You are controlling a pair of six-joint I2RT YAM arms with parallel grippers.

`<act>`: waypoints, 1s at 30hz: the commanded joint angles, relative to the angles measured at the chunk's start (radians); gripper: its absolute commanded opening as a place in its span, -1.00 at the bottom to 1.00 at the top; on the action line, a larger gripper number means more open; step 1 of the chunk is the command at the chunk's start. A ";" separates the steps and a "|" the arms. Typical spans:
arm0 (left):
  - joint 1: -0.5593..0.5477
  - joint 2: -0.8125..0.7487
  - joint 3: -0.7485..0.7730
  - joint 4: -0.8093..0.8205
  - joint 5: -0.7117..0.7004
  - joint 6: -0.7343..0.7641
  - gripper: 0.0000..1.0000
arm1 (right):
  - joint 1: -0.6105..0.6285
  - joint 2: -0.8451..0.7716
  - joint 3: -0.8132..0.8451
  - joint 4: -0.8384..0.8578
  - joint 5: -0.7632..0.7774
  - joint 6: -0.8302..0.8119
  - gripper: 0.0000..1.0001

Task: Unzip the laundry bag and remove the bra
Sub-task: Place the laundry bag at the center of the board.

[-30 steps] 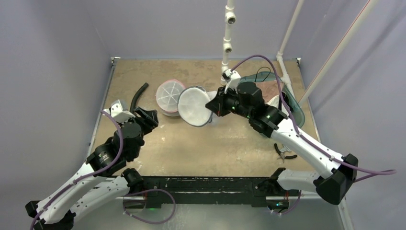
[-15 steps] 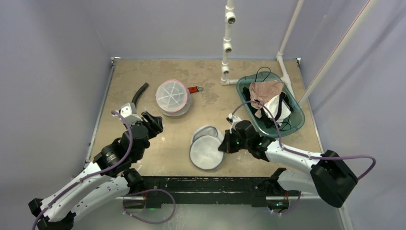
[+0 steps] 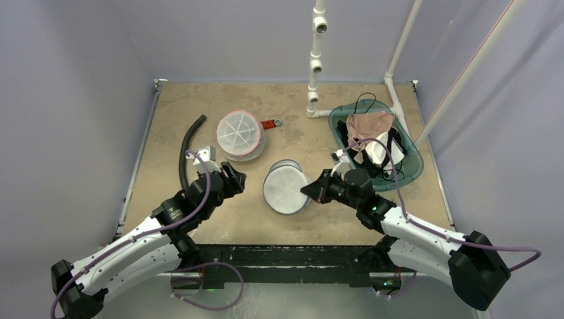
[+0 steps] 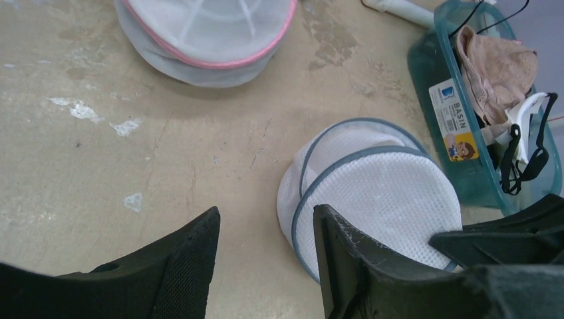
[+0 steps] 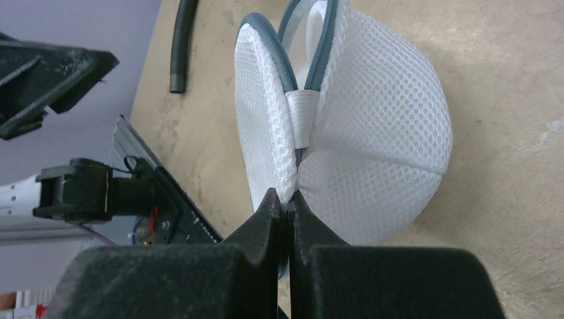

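Observation:
My right gripper alone is holding the laundry bag's lid, which lies crooked from its gaping rim (image 3: 287, 163), so my left gripper should steady the bag's opposite edge (image 3: 265, 189) first.
A round white mesh laundry bag with a grey-blue zipper rim (image 3: 286, 190) rests on the table in the middle; it also shows in the left wrist view (image 4: 379, 199) and the right wrist view (image 5: 346, 126). My right gripper (image 3: 312, 191) is shut on the bag's edge (image 5: 287, 194) at its right side. My left gripper (image 3: 233, 179) is open and empty, just left of the bag (image 4: 266, 232). No bra shows inside this bag. Beige and white bras (image 3: 372, 133) lie in the teal basin.
A second white mesh bag with a pink rim (image 3: 238, 134) sits at the back left, a red tag (image 3: 269, 123) beside it. A black hose (image 3: 187, 143) lies at the left. A teal basin (image 3: 414, 165) stands at the right, white pipes behind it.
My right gripper carried the grey-rimmed bag from the back middle to the front, then a little back to the middle. My left gripper moved right, toward the bag.

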 commanded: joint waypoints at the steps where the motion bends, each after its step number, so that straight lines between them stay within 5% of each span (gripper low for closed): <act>1: 0.001 0.011 -0.027 0.099 0.070 0.016 0.04 | -0.013 -0.005 -0.039 0.117 0.094 0.067 -1.00; 14: 0.002 0.077 -0.100 0.226 0.162 0.013 0.01 | -0.067 0.222 -0.093 0.329 0.186 0.196 -1.00; 30: 0.002 0.350 -0.036 0.487 0.270 0.180 0.06 | -0.081 0.294 -0.068 0.285 0.215 0.217 -1.00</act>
